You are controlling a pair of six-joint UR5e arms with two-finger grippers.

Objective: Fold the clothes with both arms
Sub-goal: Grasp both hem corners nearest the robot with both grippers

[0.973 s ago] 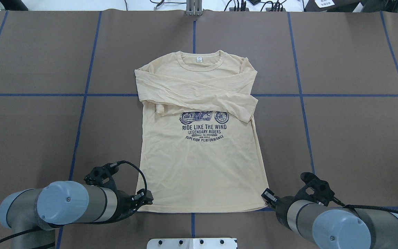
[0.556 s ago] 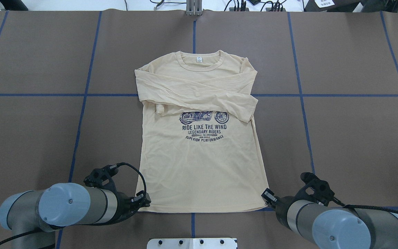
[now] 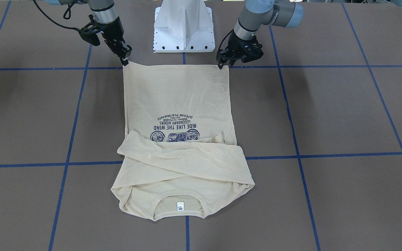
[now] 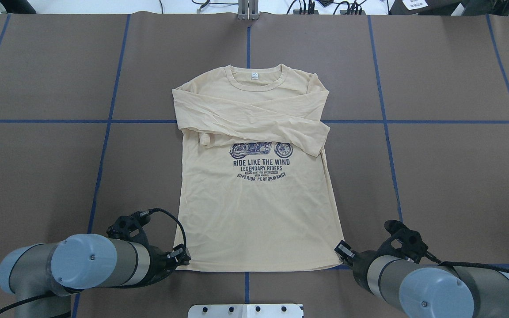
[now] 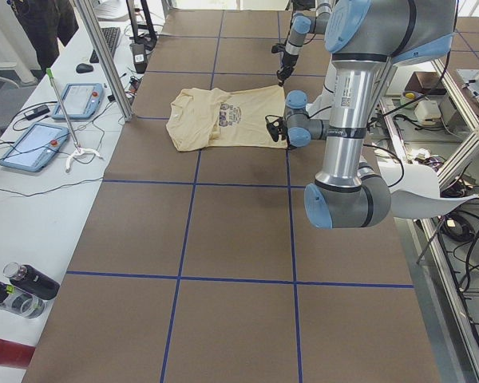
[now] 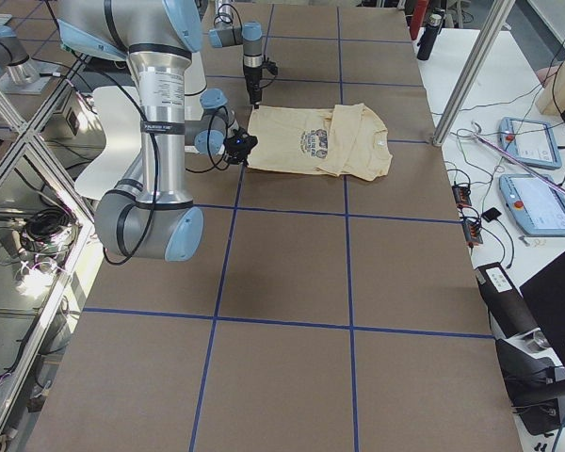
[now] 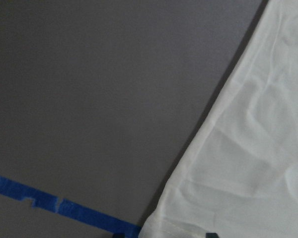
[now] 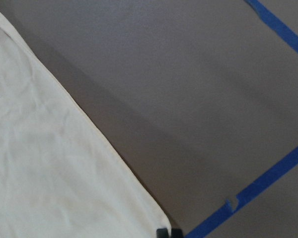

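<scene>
I can see the sleeves (image 3: 189, 161) flat across the chest, so I expect the shirt's hem (image 3: 176, 66) to fold over them and leave the collar showing when I carry the hem forward.
The pale cream shirt (image 4: 254, 212) lies flat, print up, on the brown table, collar at the far end, both sleeves folded across the chest. It also shows in the front view (image 3: 176, 97). My left gripper (image 4: 184, 257) is open, low at the near left hem corner; in the left wrist view its tips (image 7: 165, 235) stand either side of that corner of the shirt (image 7: 248, 148). My right gripper (image 4: 340, 251) is at the near right hem corner; in the right wrist view its tips (image 8: 169, 232) are together on the corner of the shirt (image 8: 49, 163).
The white pedestal base (image 3: 183, 28) stands just behind the hem, between the arms. Blue tape lines (image 4: 104, 141) grid the brown table. A side bench holds tablets (image 5: 64, 104) and bottles (image 5: 20, 287). A metal post (image 4: 248, 9) stands at the far edge.
My left gripper has slid slightly back and outward along the hem corner, toward the table's near edge. The right arm and the shirt have not moved.
</scene>
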